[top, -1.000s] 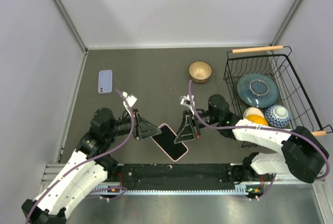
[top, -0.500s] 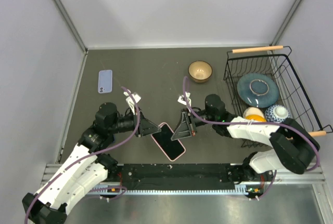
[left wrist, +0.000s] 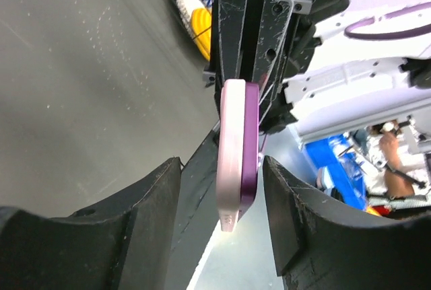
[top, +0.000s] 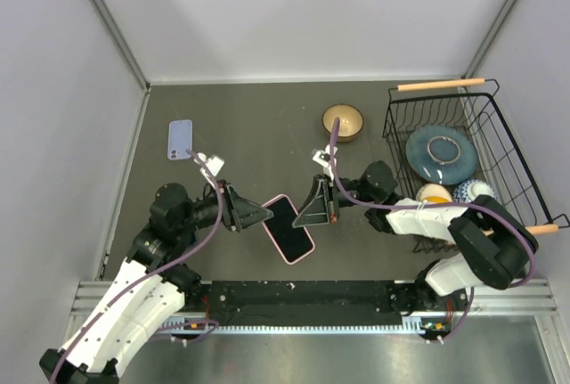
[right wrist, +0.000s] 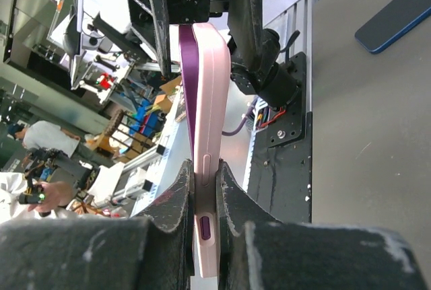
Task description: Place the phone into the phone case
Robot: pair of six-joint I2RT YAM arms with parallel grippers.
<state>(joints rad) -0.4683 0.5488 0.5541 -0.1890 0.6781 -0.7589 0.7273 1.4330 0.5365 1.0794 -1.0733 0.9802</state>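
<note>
The purple phone's edge [left wrist: 250, 149] sticks out of the pink case beside my open left gripper. I should squeeze phone and case together [left wrist: 240, 192] there with my left gripper.
A purple phone [left wrist: 250, 142] lies against a pink phone case [left wrist: 231, 149]; together they are held roughly flat, screen up, above the table. In the top view the pink case [top: 287, 228] hangs between both grippers. My right gripper [right wrist: 204, 169] is shut on the case's near end [right wrist: 209, 88], with the purple phone [right wrist: 186, 81] on its left side. It also shows in the top view [top: 312, 215]. My left gripper [left wrist: 219, 169] is open; its jaws straddle the other end without touching. It is just left of the case in the top view [top: 256, 215].
A flat light-blue slab [top: 180, 139] lies at the far left, and also shows in the right wrist view [right wrist: 401, 14]. A tan bowl [top: 343, 121] stands at the back. A black wire basket [top: 499, 148] at the right holds a blue plate, bowls and an orange thing.
The phone and case have shifted slightly left and away from the front rail. The left arm has drawn back to the left. The right gripper stays clamped on the case.
</note>
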